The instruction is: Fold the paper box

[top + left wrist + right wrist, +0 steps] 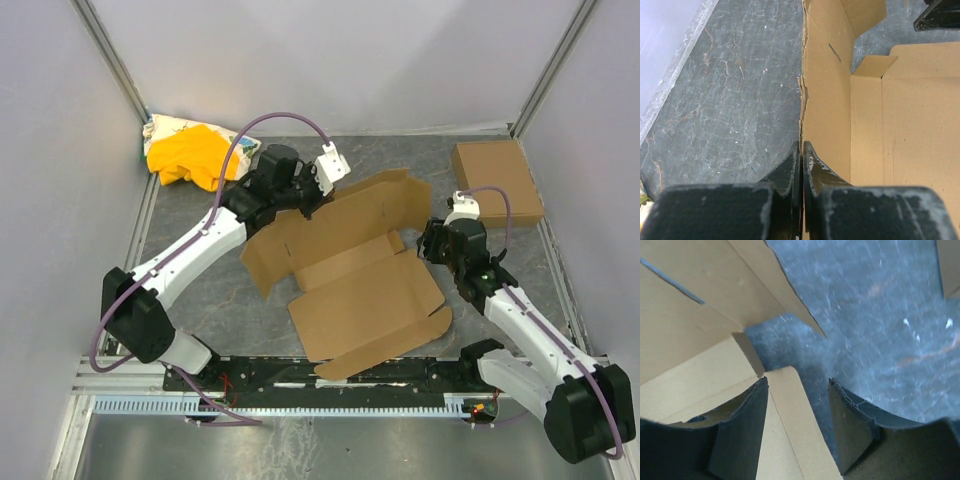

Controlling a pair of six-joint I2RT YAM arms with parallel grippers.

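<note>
The sheet lies crooked [368, 300] and only the robot's left gripper is on the raised panel, so next the right gripper moves up, grabs the panel's free corner [403, 175] and straightens the sheet.
The paper box [350, 270] lies spread out as a brown cardboard sheet in the middle of the table, some flaps raised. My left gripper [308, 203] sits at its far left edge. In the left wrist view the gripper [801, 145] is shut on the thin raised edge of a box flap [825, 100]. At the sheet's right edge, my right gripper [428, 243] stands open. In the right wrist view the gripper [797, 382] has a rounded flap [790, 410] lying between its fingers, close to the left one and well apart from the right one.
A small ready-folded brown box [497, 180] sits at the back right. A yellow cloth [190, 155] on a printed bag lies in the back left corner. White walls and metal rails enclose the dark grey tabletop [200, 290].
</note>
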